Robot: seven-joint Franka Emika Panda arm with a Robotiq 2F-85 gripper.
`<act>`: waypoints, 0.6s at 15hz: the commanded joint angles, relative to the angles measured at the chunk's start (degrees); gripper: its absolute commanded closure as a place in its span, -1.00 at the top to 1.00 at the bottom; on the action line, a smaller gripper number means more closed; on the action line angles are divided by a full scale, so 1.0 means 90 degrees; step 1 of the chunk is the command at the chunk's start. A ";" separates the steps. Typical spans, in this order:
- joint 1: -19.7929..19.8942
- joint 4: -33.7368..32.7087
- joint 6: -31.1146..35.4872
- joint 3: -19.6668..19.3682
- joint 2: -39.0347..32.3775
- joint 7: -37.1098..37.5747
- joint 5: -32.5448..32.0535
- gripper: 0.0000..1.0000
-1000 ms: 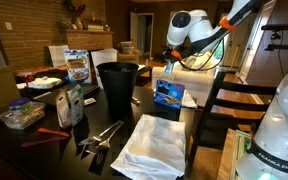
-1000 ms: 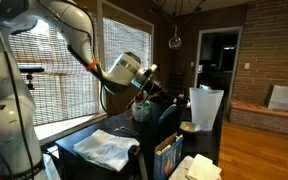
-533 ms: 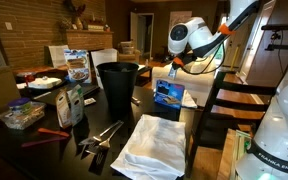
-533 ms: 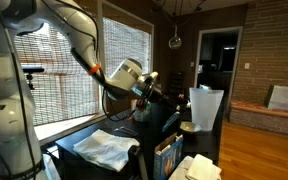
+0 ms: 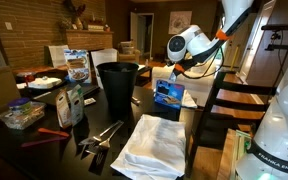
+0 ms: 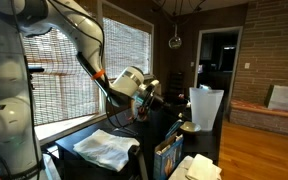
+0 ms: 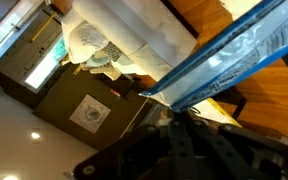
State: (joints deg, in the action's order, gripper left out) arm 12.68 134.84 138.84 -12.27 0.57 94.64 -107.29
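Observation:
The blue bag (image 5: pixel 169 94) is hanging by its top edge above a clear patch of dark table (image 5: pixel 164 110). My gripper should go on moving down until the bag rests there, then let go.
In the wrist view my gripper (image 7: pixel 162 103) is shut on the corner of a blue and clear plastic packet (image 7: pixel 219 60), which stretches up and to the right from the jaws. In both exterior views the gripper (image 5: pixel 176 68) (image 6: pixel 150 97) hangs over the dark table, holding the blue packet near the blue box (image 5: pixel 167 93) that stands on the table. The held packet is hard to make out in the exterior views.
A black bin (image 5: pixel 117 85) stands mid-table. A white cloth (image 5: pixel 154 145) lies at the near edge, with utensils (image 5: pixel 99 135) beside it. Boxes and packets crowd the left side (image 5: pixel 74 68). A wooden chair (image 5: pixel 222 100) stands close on the right. A white container (image 6: pixel 206 105) sits past the gripper.
The wrist has come down toward the table and turned a little, with the packet still in the jaws. The things on the table have not moved.

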 commanded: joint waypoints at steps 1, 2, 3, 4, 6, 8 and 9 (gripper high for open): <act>-0.0009 -0.0024 -0.0151 -0.0011 -0.0177 0.0322 -0.0350 -0.99; -0.0007 -0.0015 -0.0162 -0.0006 -0.0207 0.0338 -0.0375 -0.99; -0.0009 -0.0020 -0.0178 0.0003 -0.0257 0.0361 -0.0423 -0.99; -0.0008 -0.0015 -0.0193 0.0009 -0.0300 0.0388 -0.0470 -0.99; -0.0006 -0.0005 -0.0231 0.0023 -0.0383 0.0422 -0.0534 -0.99; -0.0008 -0.0001 -0.0257 0.0042 -0.0456 0.0448 -0.0547 -0.99; -0.0011 0.0002 -0.0264 0.0055 -0.0491 0.0467 -0.0550 -0.99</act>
State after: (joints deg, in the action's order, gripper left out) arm 12.63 134.84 137.48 -12.14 -2.87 96.01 -109.55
